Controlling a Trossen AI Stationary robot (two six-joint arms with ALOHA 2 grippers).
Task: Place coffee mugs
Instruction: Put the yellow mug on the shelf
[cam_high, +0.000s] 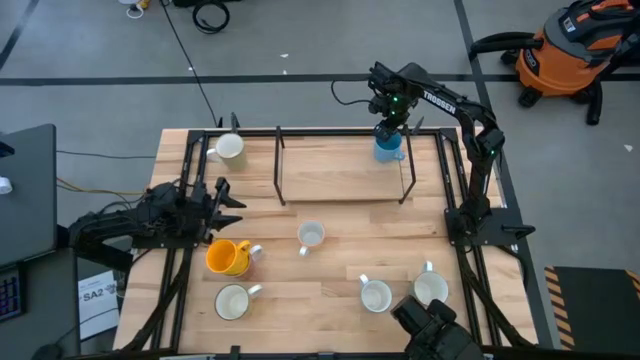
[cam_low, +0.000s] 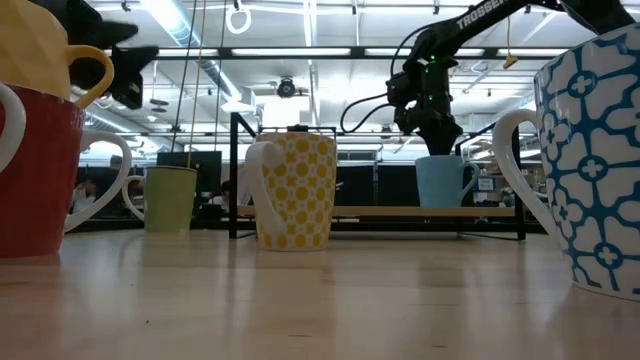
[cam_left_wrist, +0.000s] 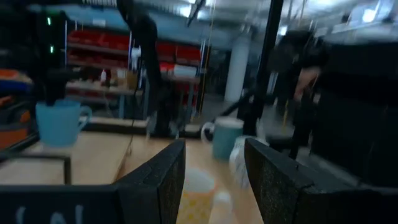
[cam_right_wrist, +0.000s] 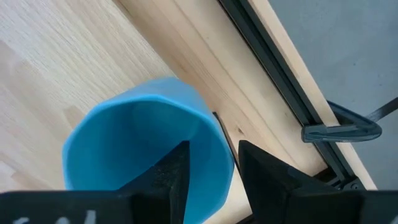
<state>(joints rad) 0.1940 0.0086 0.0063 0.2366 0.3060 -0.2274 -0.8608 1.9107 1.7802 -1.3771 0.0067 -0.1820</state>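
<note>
The stacked orange-yellow mug (cam_high: 229, 258) has my left gripper pointing level past it, so I should pull the gripper back, tilt it down and pinch the mug's rim (cam_high: 210, 257).
A bright blue coffee mug (cam_high: 388, 149) (cam_right_wrist: 130, 143) stands upright on the right end of a raised wooden shelf (cam_low: 400, 211) at the table's far side. My right gripper (cam_right_wrist: 213, 167) (cam_high: 388, 133) points down over it, open, with one finger inside the mug and one outside its rim. My left gripper (cam_high: 230, 202) (cam_left_wrist: 214, 180) waits open at the table's left with nothing between its fingers. On the table stand a green mug (cam_high: 230, 148), a white mug (cam_high: 311, 236) with yellow dots, an orange-yellow mug (cam_high: 227, 257) stacked in a red mug, and three more mugs near the front.
The shelf's black metal frame (cam_high: 281, 165) rises around the board. Black rails run along the table's edges (cam_high: 455, 180). The front mugs (cam_high: 232, 302) (cam_high: 376, 295) (cam_high: 431, 289) stand apart, with bare wood between them and the shelf.
</note>
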